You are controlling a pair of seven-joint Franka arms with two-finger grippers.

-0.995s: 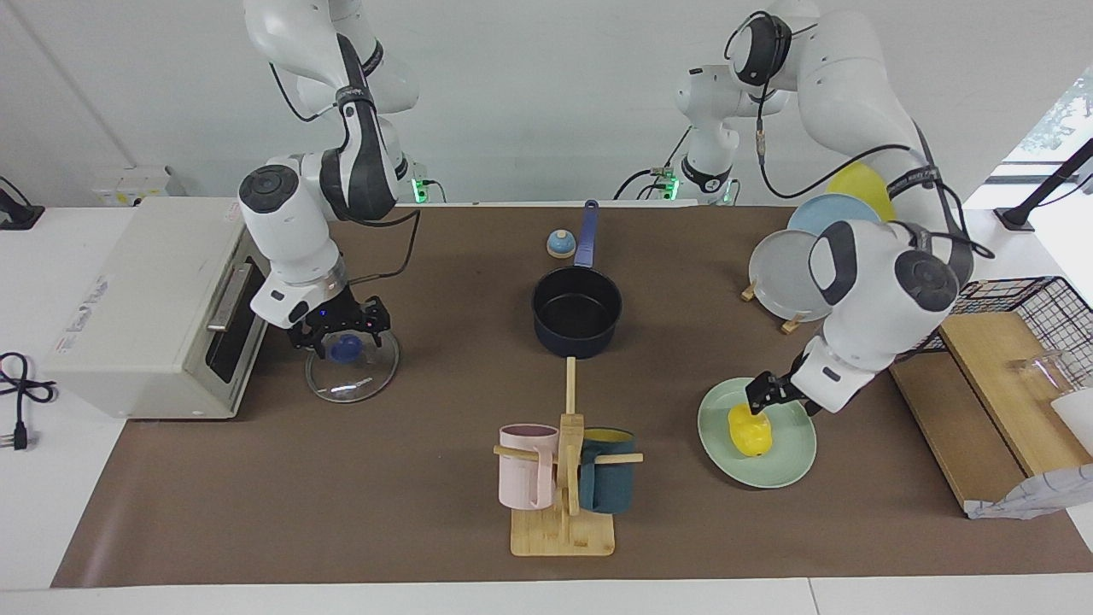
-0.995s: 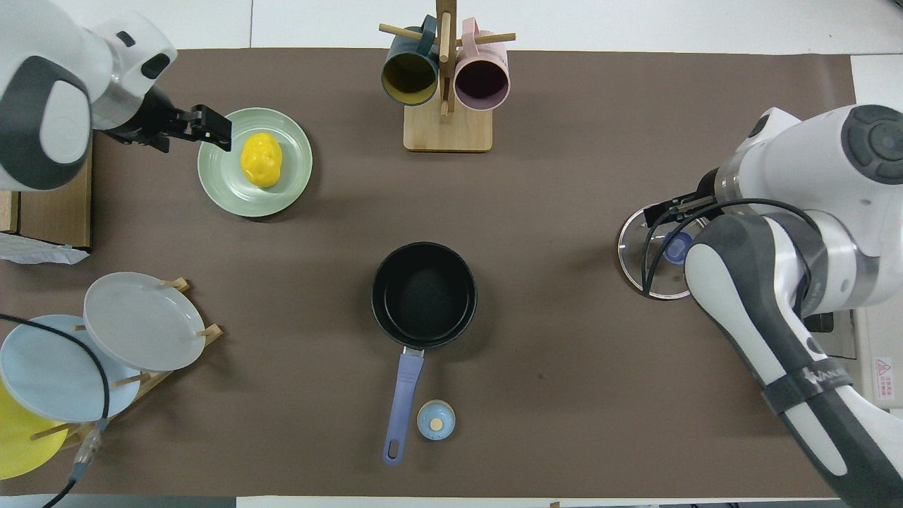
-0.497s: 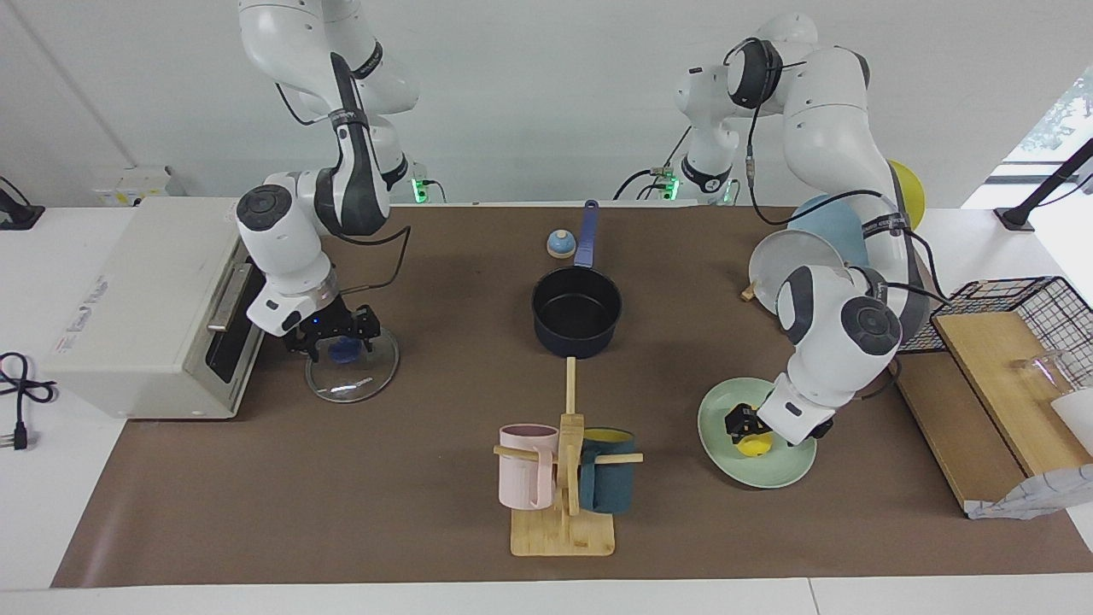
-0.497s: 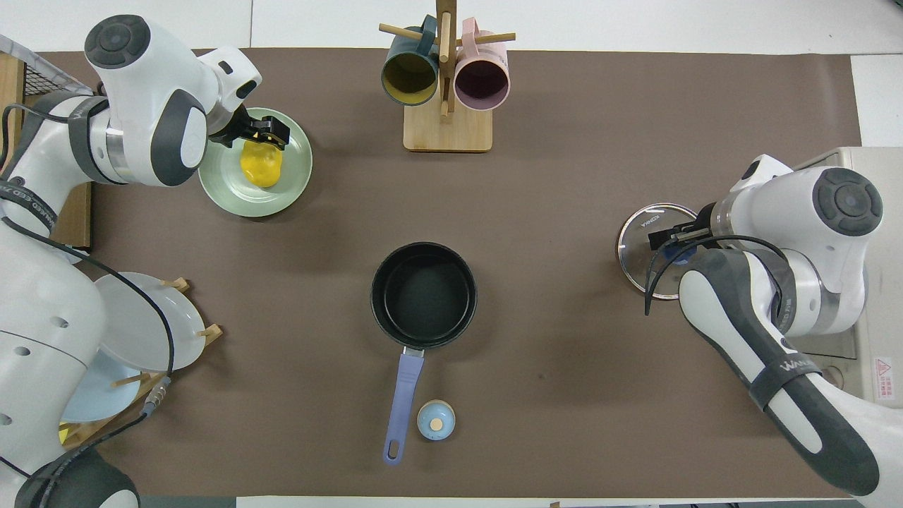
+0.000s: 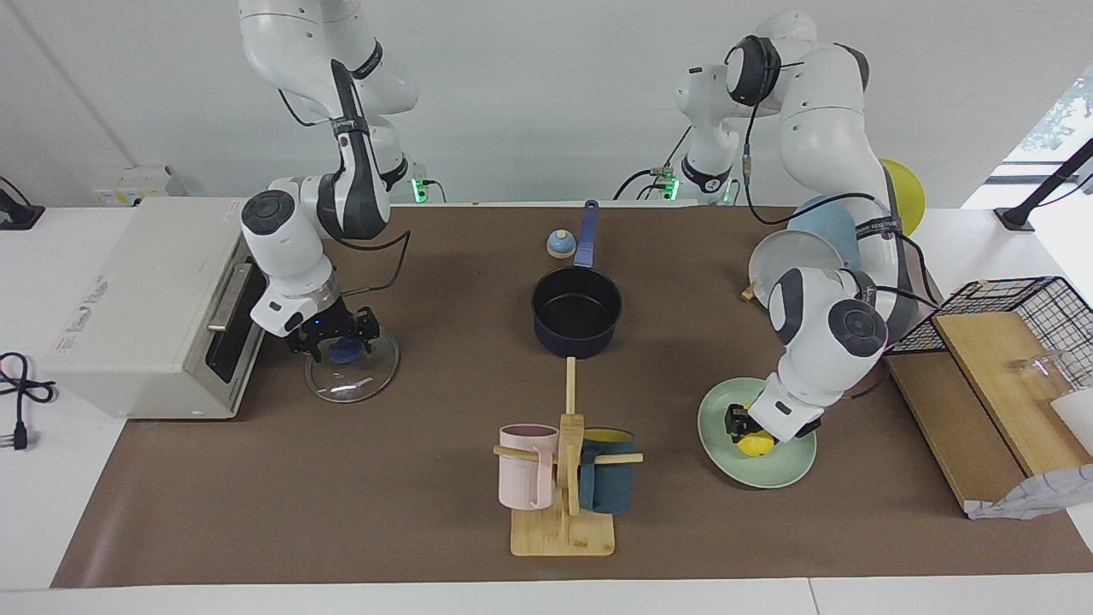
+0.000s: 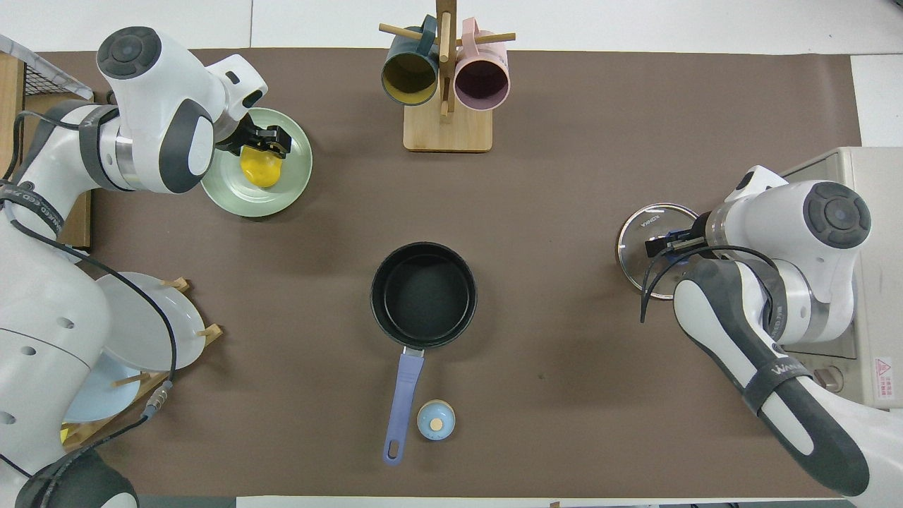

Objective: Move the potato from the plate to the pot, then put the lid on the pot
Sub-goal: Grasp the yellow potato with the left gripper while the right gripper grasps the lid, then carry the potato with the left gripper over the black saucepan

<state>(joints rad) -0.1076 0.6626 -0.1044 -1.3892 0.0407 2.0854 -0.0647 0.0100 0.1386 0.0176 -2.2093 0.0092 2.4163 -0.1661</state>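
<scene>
The glass lid's round rim (image 6: 635,238) looks about as wide as the pot's opening (image 6: 424,295). The lid should sit flat over the potato when I lower it.
The yellow potato (image 5: 756,444) (image 6: 259,169) lies on the mint-green plate (image 5: 781,474) (image 6: 247,201) at the left arm's end of the table. My left gripper (image 5: 741,423) (image 6: 267,137) is down on the plate, shut on the potato's top end. The dark pot (image 5: 576,343) (image 6: 377,296) stands mid-table with nothing in it, its blue handle toward the robots. The glass lid (image 5: 350,380) (image 6: 638,247) lies flat in front of the oven. My right gripper (image 5: 346,335) (image 6: 659,245) is low over it, open, a finger on either side of the blue knob.
A mug tree (image 5: 564,478) with a pink and a teal mug stands farther from the robots than the pot. A small bell (image 5: 560,244) sits beside the pot handle. A plate rack (image 5: 798,256), a wooden board (image 5: 1008,359) and a white oven (image 5: 145,299) line the table's ends.
My left gripper came down from beside the plate onto the potato and closed on it. My right gripper sank a little toward the lid's knob.
</scene>
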